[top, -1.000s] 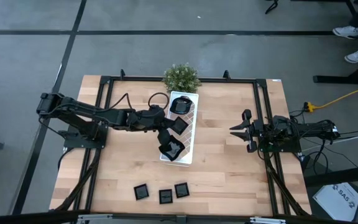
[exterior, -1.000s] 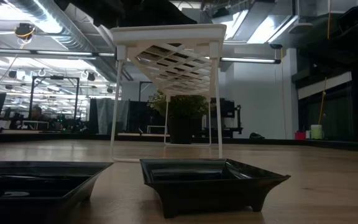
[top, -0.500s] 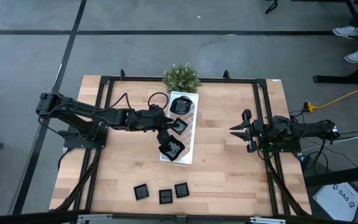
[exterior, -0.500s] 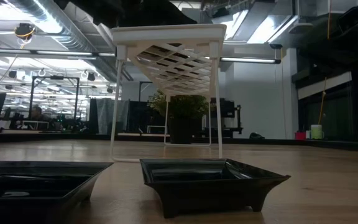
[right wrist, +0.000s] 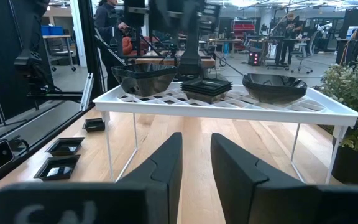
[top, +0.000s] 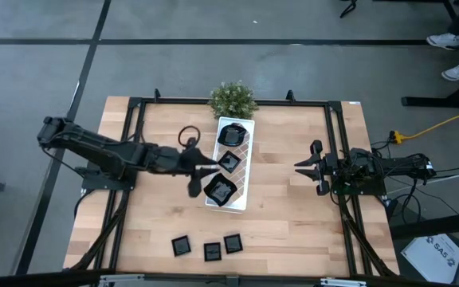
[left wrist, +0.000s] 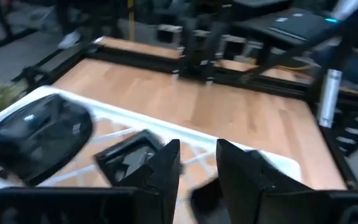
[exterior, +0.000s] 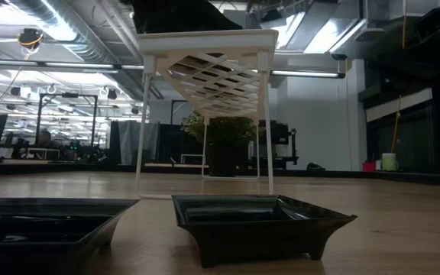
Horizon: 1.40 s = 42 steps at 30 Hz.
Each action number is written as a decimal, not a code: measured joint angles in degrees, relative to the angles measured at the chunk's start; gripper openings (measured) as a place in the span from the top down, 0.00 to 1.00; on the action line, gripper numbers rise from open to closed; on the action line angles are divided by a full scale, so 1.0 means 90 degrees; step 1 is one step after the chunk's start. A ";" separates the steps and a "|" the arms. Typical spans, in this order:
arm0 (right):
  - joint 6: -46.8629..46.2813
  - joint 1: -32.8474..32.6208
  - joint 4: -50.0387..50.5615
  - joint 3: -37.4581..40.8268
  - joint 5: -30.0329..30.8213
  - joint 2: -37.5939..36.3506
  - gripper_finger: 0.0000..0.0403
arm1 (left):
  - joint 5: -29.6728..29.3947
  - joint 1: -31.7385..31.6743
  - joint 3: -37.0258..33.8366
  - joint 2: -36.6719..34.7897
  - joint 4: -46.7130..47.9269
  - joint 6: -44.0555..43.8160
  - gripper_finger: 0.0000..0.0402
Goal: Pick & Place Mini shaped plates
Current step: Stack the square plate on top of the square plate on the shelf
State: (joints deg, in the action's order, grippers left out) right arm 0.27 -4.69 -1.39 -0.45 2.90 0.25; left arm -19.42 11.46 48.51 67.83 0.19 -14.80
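My left gripper is open, and the end square plate [top: 181,245] by the near edge lies clear of its neighbours. So my left gripper should go on toward the plate's rim [top: 179,237] and close there.
Two deep glossy black bowls and a stack of square mini plates sit on the raised white lattice tray [top: 245,171]: a bowl at its far end, the stack in the middle, and the other bowl at its near end. Three more square plates [top: 211,251] lie on the table by the near edge. My left gripper [top: 212,167] is open at the tray's left edge, level with the stack [left wrist: 129,155], and holds nothing. My right gripper [top: 303,167] waits open to the right of the tray, facing it [right wrist: 229,102].
A small green potted plant [top: 232,99] stands just beyond the tray's far end. A black frame [top: 134,108] runs around the table edges. Bare wood lies between the tray and my right gripper, and between the tray and the near plates [exterior: 262,225].
My left gripper was over the bowl at the tray's near end. It has risen and drawn back a little toward the table's left, coming clear of that bowl. The stack stays on the tray. My right arm kept still.
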 joint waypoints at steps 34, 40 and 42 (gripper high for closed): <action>0.0000 0.0000 0.0000 0.0000 0.0000 -0.0001 0.79 | 0.0102 0.3228 -0.0039 0.0137 0.0863 -0.1799 0.78; -0.0001 0.0000 -0.0001 0.0000 0.0000 -0.0002 0.79 | 0.0111 0.3223 -0.0041 0.0559 0.1148 -0.2415 0.78; 0.0000 0.0001 0.0000 0.0000 0.0000 -0.0002 0.79 | 0.0117 0.3223 -0.0041 0.0717 0.1184 -0.2569 0.78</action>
State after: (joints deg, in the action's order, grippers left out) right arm 0.27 -4.68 -1.40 -0.45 2.90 0.23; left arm -18.37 40.47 48.14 74.28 10.84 -37.92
